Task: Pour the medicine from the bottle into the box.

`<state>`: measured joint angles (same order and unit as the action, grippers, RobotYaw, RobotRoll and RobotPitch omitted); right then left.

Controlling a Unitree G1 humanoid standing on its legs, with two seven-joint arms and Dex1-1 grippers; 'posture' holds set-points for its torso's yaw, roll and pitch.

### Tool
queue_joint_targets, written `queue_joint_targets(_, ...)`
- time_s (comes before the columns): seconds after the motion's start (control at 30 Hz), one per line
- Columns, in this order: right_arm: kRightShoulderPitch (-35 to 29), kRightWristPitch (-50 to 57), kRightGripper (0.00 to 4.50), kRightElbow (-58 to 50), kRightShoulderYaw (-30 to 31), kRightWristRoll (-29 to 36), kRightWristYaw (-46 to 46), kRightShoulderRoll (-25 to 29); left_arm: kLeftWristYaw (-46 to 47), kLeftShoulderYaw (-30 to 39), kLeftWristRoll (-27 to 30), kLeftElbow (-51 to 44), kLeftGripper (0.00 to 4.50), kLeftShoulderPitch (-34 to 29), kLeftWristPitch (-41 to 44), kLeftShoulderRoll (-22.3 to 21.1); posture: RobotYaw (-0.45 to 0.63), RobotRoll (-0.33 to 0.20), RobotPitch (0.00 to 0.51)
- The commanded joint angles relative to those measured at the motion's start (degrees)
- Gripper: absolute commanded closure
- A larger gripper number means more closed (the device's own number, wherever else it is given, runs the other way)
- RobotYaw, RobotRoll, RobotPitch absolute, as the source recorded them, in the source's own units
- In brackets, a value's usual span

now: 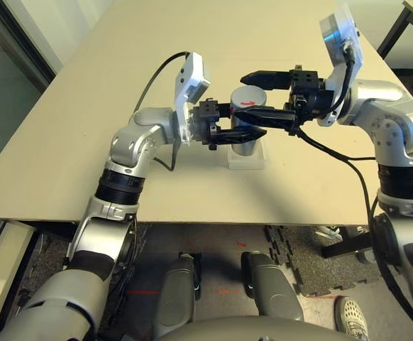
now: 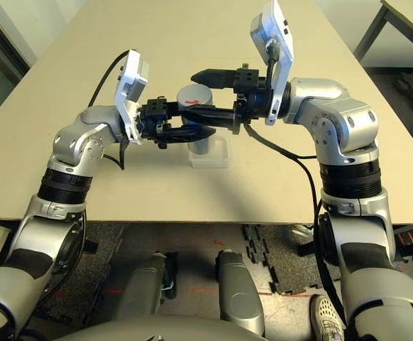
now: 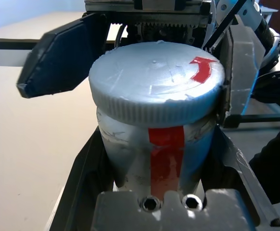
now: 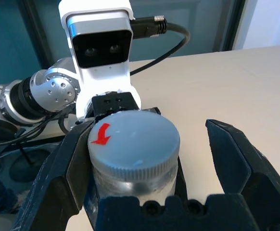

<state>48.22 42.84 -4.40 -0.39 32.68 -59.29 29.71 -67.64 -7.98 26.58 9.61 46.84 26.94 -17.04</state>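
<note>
Next, my right gripper backs off and lines up again before it grips the cap (image 1: 249,96), because the cap's side (image 4: 95,153) is against one of the gripper's fingers while the other finger stands apart.
The bottle (image 1: 243,141) is a silver cylinder with a red stripe and a grey screw cap (image 3: 157,82) marked with a red arrow. It stands upright over the clear box (image 1: 247,160); I cannot tell whether it rests in it. My left gripper (image 1: 252,132) comes in from the left and is shut on the bottle's body below the cap. My right gripper (image 4: 145,159) reaches in from the right, open, its fingers (image 4: 236,159) on either side of the cap. One finger lies against the cap's side and the other stands apart from it.
The beige table (image 1: 86,142) stretches wide around the box. Its front edge runs just behind my elbows. Dark table legs (image 1: 398,32) stand at the far right, off the table.
</note>
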Motion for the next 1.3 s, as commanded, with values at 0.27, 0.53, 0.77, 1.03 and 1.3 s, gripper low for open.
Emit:
queue_joint_targets(0.27,-0.31,-1.86,0.00,3.90,-2.62,-1.48,3.61,1.32,-3.38,-2.80,-0.84,-0.77,1.93,-0.16,-1.79,-0.11,-0.17,0.000,0.122)
queue_joint_targets(0.53,-2.92,-4.01,0.00,7.96,-5.18,-2.03,3.18,6.15,-2.57,-1.79,-1.31,-1.15,1.93,-1.31,-1.80,-1.02,-0.15,0.000,0.131)
queue_joint_targets(0.77,-6.28,-1.67,0.00,5.34,-7.69,1.12,4.44,9.79,-2.76,-1.18,-1.65,0.58,1.93,-1.03,-2.68,-1.90,-0.16,0.000,0.133)
queue_joint_targets(1.03,-10.63,4.88,0.00,-4.92,-8.47,5.77,6.96,9.94,-3.44,-0.55,-2.85,5.01,1.93,0.54,-5.31,-1.86,-0.17,0.000,0.133)
queue_joint_targets(1.3,-8.82,8.02,0.00,-9.87,-6.33,9.07,9.39,8.11,-4.11,-0.46,-3.80,9.67,1.93,2.34,-8.09,-1.91,-0.18,0.000,0.133)
